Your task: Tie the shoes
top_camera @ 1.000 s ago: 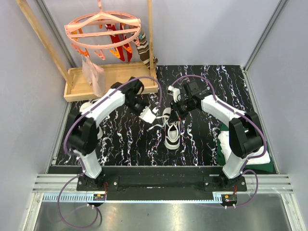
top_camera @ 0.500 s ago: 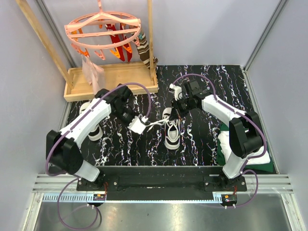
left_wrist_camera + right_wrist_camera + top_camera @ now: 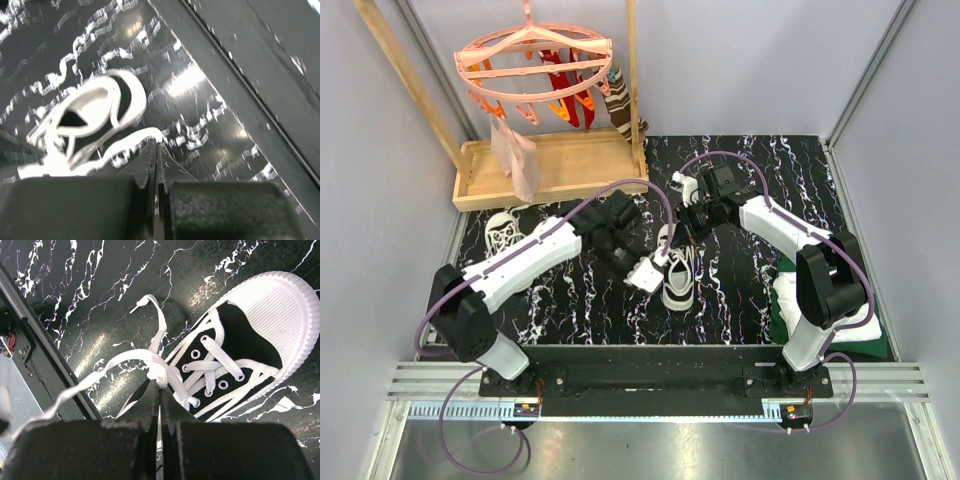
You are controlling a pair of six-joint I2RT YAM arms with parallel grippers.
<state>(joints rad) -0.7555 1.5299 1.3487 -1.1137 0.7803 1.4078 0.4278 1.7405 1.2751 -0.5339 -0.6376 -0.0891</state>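
Note:
The robot's left gripper should keep pulling its white lace across the sneaker while the right gripper pinches the lace crossing [image 3: 159, 372], and then let the lace go on the cloth's side [image 3: 719, 289].
One black sneaker [image 3: 679, 278] with a white toe cap lies mid-table, toe away from the arms. It shows sharply in the right wrist view [image 3: 240, 340] and blurred in the left wrist view [image 3: 95, 112]. The other sneaker [image 3: 503, 228] lies far left. My right gripper [image 3: 683, 234] hovers over the laced end, shut on a white lace [image 3: 161, 371] at a crossing of two strands, pinched at its fingertips [image 3: 160, 385]. My left gripper [image 3: 646, 272] is beside the shoe's left side, jaws closed [image 3: 156, 146], with a white lace [image 3: 132, 140] running into the tips.
A wooden tray [image 3: 555, 165] and a pink clip hanger [image 3: 535, 55] with a striped sock [image 3: 620, 100] stand at the back left. A folded white-and-green cloth [image 3: 820, 310] lies at the right edge. A black rail [image 3: 650, 355] borders the near edge.
My left gripper first pulled the lace left and nearer, then swung right to the shoe's left side. My right gripper has barely moved and still holds its lace.

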